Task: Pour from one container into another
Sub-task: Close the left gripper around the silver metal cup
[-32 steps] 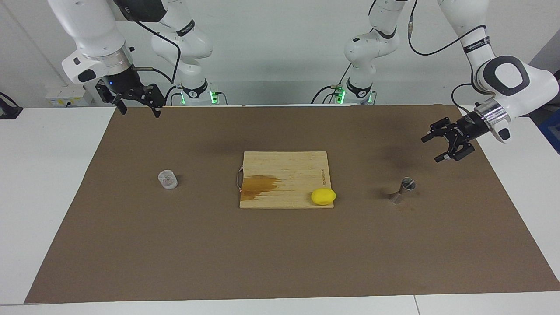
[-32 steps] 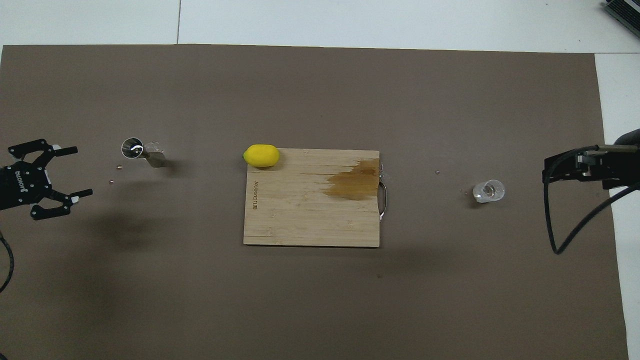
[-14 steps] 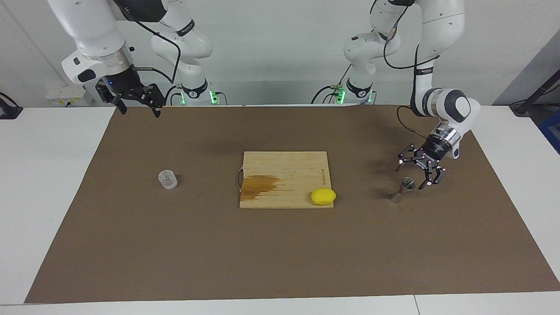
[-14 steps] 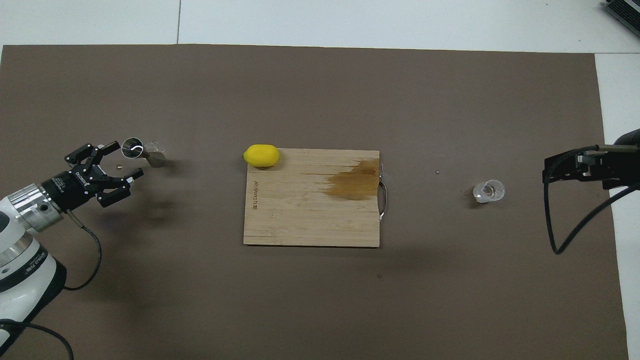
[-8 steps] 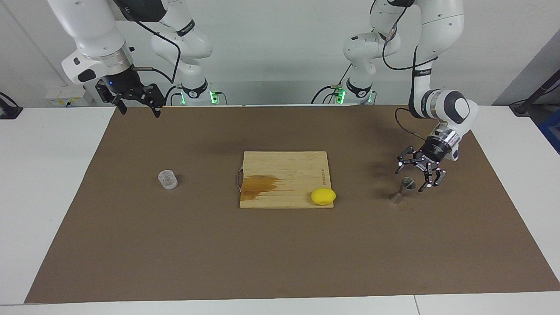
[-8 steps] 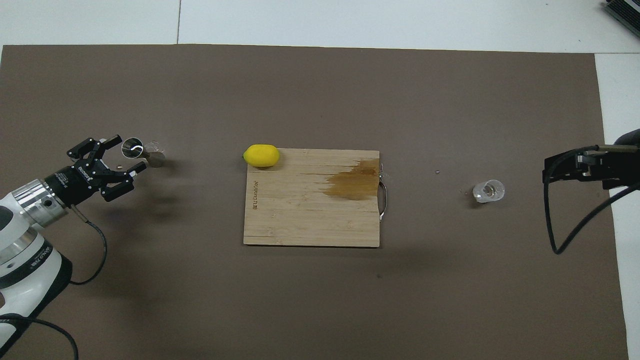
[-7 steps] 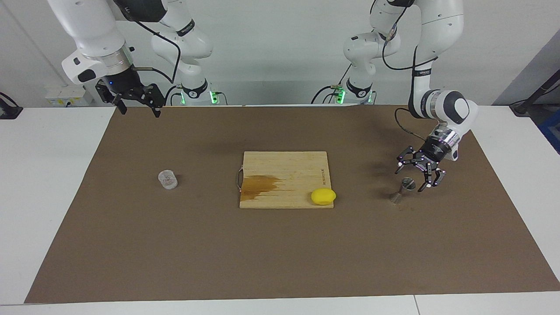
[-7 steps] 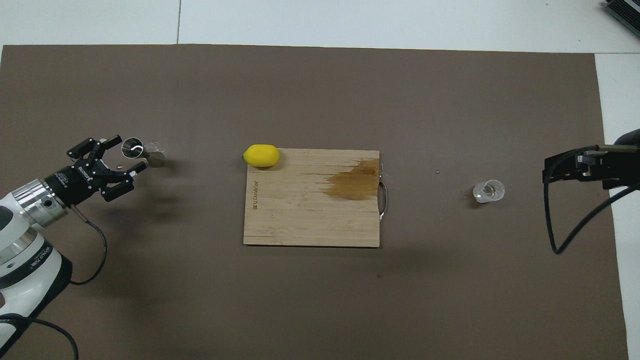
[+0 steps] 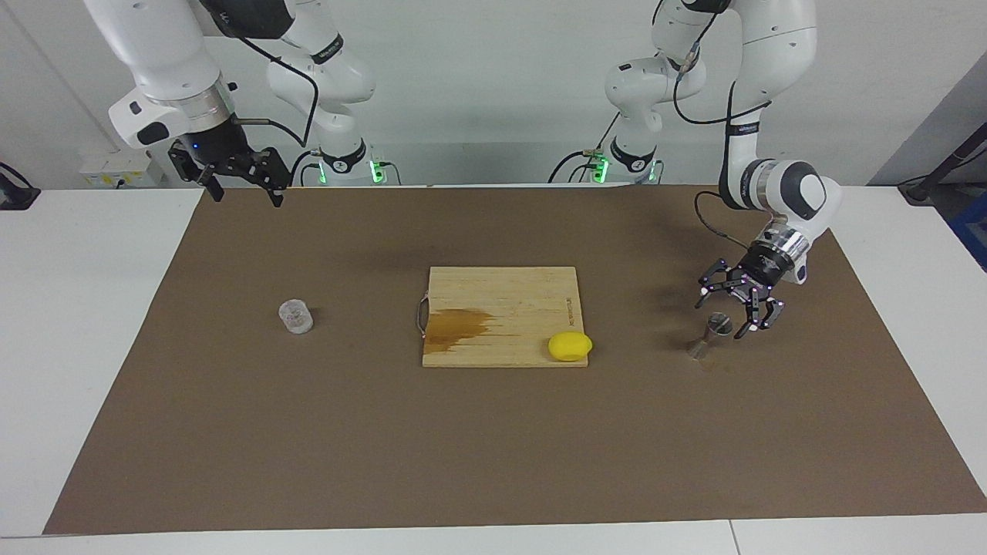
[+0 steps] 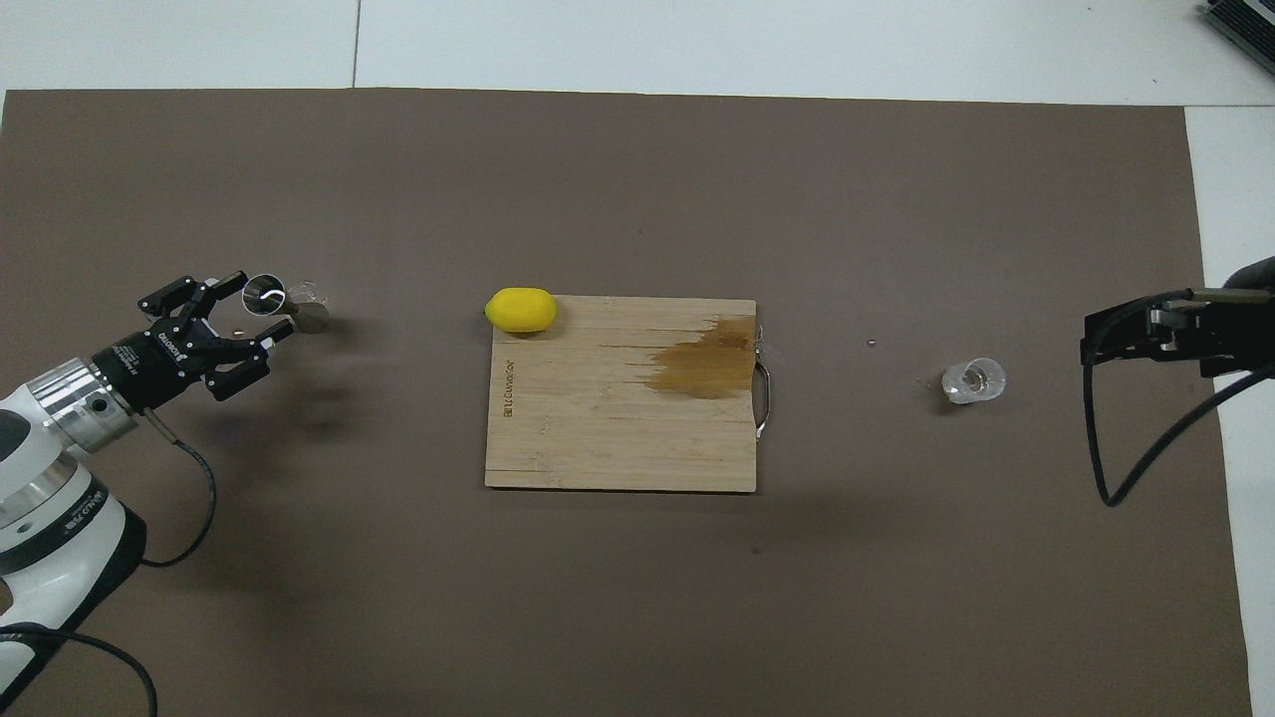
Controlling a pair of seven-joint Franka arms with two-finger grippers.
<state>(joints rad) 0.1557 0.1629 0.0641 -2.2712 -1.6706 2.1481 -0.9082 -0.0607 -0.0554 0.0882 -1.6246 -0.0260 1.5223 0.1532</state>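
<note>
The clear glass tumbler [image 10: 974, 380] will drip when I bring it back from pouring, because a tiny drop [image 10: 872, 342] is on the mat toward the cutting board.
The clear glass tumbler [image 9: 296, 317] [image 10: 974, 380] stands on the brown mat toward the right arm's end. The steel hourglass jigger [image 9: 713, 333] [image 10: 269, 297] stands toward the left arm's end. My left gripper [image 9: 721, 318] [image 10: 261, 307] is low at the jigger, open, with one finger on each side of its upper cup. I cannot tell whether the fingers touch it. My right gripper [image 9: 247, 199] hangs open and waits over the mat's edge at the right arm's end, well apart from the tumbler.
A bamboo cutting board [image 9: 501, 297] [image 10: 618, 448] with a brown wet stain lies mid-table. A yellow lemon [image 9: 570, 346] [image 10: 520, 310] sits on the board's corner nearest the jigger. A few tiny drops [image 10: 237, 332] lie on the mat beside the jigger.
My left gripper came down from the left arm's end to the jigger, and its fingers have narrowed around the upper cup. The right arm, tumbler and jigger have not moved.
</note>
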